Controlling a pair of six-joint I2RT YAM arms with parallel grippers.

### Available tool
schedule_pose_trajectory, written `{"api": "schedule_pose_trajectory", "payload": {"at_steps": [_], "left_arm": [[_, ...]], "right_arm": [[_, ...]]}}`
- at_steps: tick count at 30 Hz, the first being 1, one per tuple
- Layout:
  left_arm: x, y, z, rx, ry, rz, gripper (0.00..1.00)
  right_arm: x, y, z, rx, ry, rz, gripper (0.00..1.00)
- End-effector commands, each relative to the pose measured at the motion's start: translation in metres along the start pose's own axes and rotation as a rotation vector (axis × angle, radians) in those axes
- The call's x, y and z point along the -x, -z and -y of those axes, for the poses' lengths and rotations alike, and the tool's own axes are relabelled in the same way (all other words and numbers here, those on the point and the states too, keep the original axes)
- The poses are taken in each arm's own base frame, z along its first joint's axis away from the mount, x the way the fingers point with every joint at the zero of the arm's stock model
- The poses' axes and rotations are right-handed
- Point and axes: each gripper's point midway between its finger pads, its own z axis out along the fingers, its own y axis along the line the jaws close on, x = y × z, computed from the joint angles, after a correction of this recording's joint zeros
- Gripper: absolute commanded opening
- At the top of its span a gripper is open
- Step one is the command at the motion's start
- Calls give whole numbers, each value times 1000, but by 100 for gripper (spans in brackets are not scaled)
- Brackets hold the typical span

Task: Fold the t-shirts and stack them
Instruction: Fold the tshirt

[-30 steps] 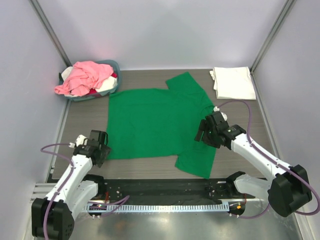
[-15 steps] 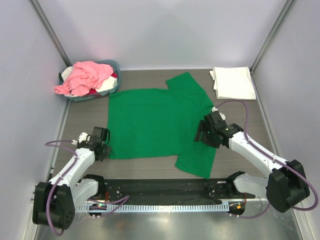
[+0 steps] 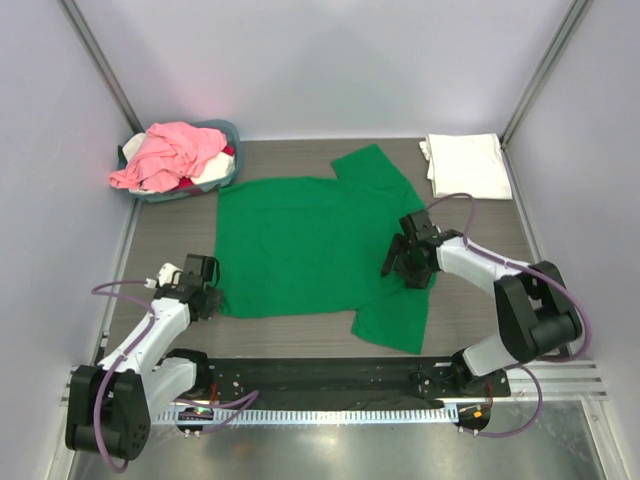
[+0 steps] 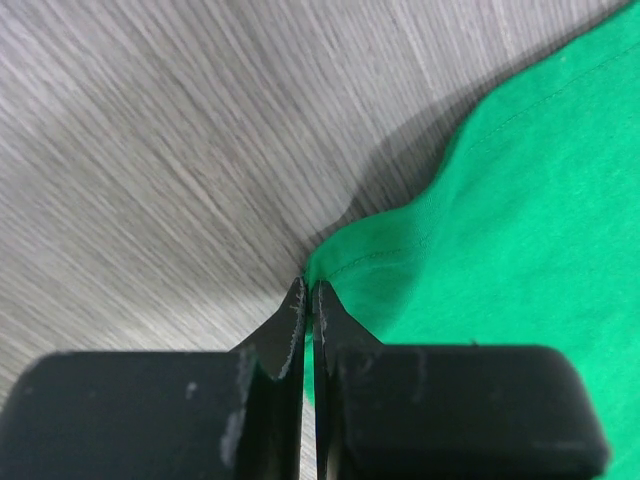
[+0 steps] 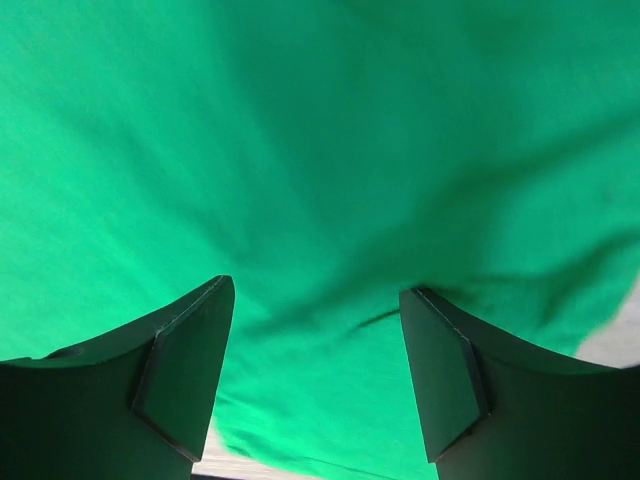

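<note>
My gripper will fold the t-shirt's near side, and the near sleeve, jutting out past the green t-shirt's near edge, will follow and lie over the t-shirt's body.
A bright green t-shirt lies spread flat mid-table, sleeves at the far and near right. My left gripper sits at its near-left hem corner. In the left wrist view that gripper is shut, pinching the green t-shirt's corner edge between its tips. My right gripper hovers over the shirt's right side by the near sleeve. In the right wrist view it stands open, with green cloth filling the space below and nothing between the fingers. A folded white t-shirt lies at the far right.
A round blue-grey basket at the far left holds a pink t-shirt heaped over white and red cloth. Grey walls and metal posts close in the table on three sides. The black base rail runs along the near edge.
My left gripper has closed on the green t-shirt's near-left corner. The right arm has drawn its elbow in and the right gripper has slid slightly left over the shirt, staying open.
</note>
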Motion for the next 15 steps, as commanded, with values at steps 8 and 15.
{"api": "schedule_pose_trajectory", "payload": {"at_steps": [8, 15], "left_arm": [[-6, -9, -4, -14, -2, -20, 0], [-8, -10, -1, -31, -8, -30, 0]], "right_arm": [[73, -32, -39, 21, 94, 10, 70], [68, 32, 14, -158, -7, 167, 69]]}}
